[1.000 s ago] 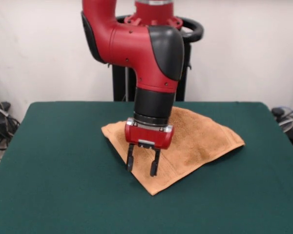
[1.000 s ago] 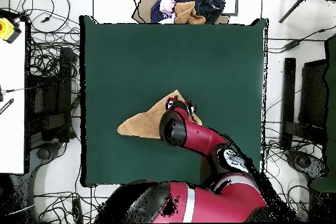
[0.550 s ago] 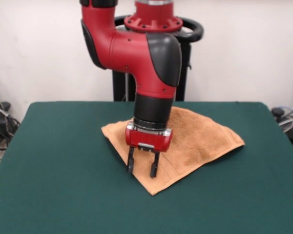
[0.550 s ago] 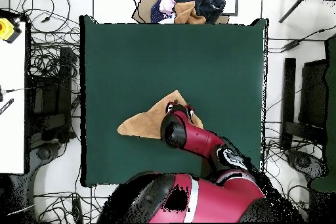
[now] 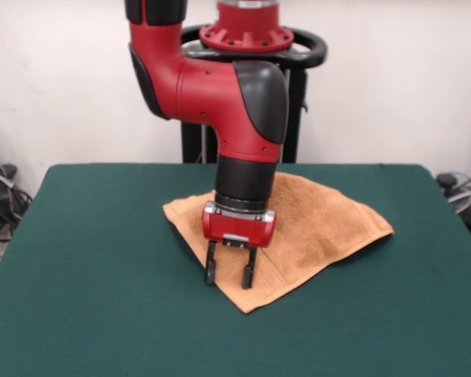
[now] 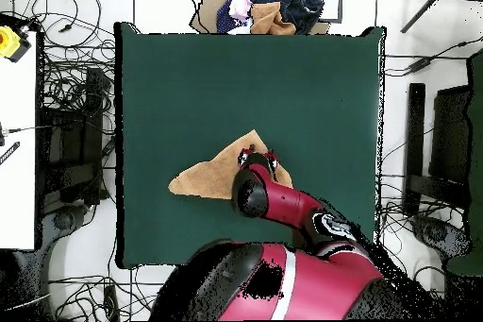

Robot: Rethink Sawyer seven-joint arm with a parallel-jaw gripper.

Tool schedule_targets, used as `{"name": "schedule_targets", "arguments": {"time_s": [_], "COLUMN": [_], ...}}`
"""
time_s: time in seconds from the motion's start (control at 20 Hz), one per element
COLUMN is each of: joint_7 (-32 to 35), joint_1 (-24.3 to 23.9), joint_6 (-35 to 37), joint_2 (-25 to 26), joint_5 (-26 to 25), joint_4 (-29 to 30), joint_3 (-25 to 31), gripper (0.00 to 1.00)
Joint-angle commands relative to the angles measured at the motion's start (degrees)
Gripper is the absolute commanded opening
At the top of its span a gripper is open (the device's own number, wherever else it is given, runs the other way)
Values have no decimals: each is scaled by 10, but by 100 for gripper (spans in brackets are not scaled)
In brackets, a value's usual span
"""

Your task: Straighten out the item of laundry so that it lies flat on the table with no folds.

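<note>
My gripper will lift the towel's corner, and as a shadow shows under the towel's raised edge, the towel should then hold a rounded bend and trail along.
The item of laundry is an orange-tan towel folded into a rough triangle on the green table. One corner points toward the near edge. My gripper hangs open right over the towel's left folded edge, near that corner, with its fingertips down at the cloth. In the overhead view the towel shows left of the arm, and the gripper sits at its right end, partly covered by the wrist.
A pile of clothes lies beyond the table's far edge in the overhead view. Cables and a white bench flank the table's left side, with more gear on the right.
The gripper has come down slightly toward the towel's folded edge, still open. The towel has not moved.
</note>
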Motion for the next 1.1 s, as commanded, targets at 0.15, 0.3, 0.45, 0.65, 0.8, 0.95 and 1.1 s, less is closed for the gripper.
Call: {"name": "schedule_targets", "arguments": {"time_s": [0.15, 0.3, 0.45, 0.65, 0.8, 0.95, 1.1], "joint_7": [107, 110, 111, 104, 107, 106, 107], "joint_1": [-14, -12, -12, 1, 3, 3, 9], "joint_6": [-12, -26, -44, 3, 3, 5, 0], "joint_2": [89, 92, 95, 88, 83, 80, 69], "joint_5": [-22, -27, -37, -3, 0, 1, 7], "joint_4": [-48, -48, -49, -47, -43, -44, -41], "joint_3": [65, 60, 57, 45, 44, 43, 34], "gripper": [100, 100, 0, 0, 0, 0, 0]}}
